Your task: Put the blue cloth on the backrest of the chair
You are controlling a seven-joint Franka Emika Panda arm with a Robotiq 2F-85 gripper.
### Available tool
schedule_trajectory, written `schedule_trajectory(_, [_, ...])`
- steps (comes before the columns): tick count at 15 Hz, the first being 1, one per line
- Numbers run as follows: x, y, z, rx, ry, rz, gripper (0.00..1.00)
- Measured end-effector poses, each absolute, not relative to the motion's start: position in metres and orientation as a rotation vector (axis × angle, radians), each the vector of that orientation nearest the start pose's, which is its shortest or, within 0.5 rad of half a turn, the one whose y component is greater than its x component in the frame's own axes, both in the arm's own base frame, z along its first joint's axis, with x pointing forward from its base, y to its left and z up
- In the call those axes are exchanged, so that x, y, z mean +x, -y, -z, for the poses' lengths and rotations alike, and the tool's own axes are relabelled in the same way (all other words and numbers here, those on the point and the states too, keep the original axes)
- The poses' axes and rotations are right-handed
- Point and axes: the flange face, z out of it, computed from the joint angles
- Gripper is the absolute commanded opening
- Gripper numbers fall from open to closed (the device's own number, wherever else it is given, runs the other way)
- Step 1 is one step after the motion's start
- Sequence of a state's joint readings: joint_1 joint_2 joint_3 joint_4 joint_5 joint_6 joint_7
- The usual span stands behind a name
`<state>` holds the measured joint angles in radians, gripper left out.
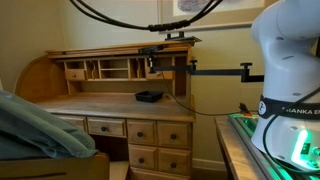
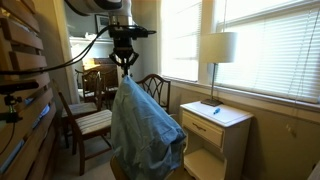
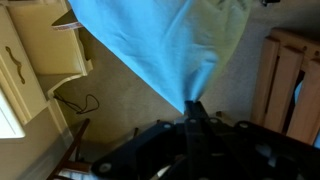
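Observation:
The near side of the brown wooden piece is left uncovered by the blue cloth, so my gripper should move the cloth back over the wooden piece's top edge before it opens.
The blue cloth hangs in a long bundle from my gripper, which is shut on its top corner high above the floor. In the wrist view the cloth spreads away from the closed fingertips. Part of the cloth also shows at the lower left of an exterior view. A wooden chair with a cushioned seat stands behind and beside the cloth. A second chair's curved backrest shows just behind the cloth. The cloth's lower end is close to a brown wooden piece; I cannot tell if they touch.
A white nightstand with a lamp stands by the window. A wooden roll-top desk carries a small black object. The robot base stands on a table. Wooden slats are close by.

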<state>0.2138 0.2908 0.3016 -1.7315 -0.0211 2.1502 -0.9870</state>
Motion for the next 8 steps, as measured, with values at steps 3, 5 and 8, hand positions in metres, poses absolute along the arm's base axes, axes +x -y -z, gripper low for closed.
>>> schedule_trajectory(3, [0.575, -0.308, -0.399, -2.245, 2.112, 0.162, 0.0])
schedule_trajectory(5, [0.574, -0.308, -0.374, -2.226, 2.108, 0.104, 0.0])
schedule_trajectory(8, [0.576, -0.309, -0.339, -2.198, 2.097, 0.029, 0.0])
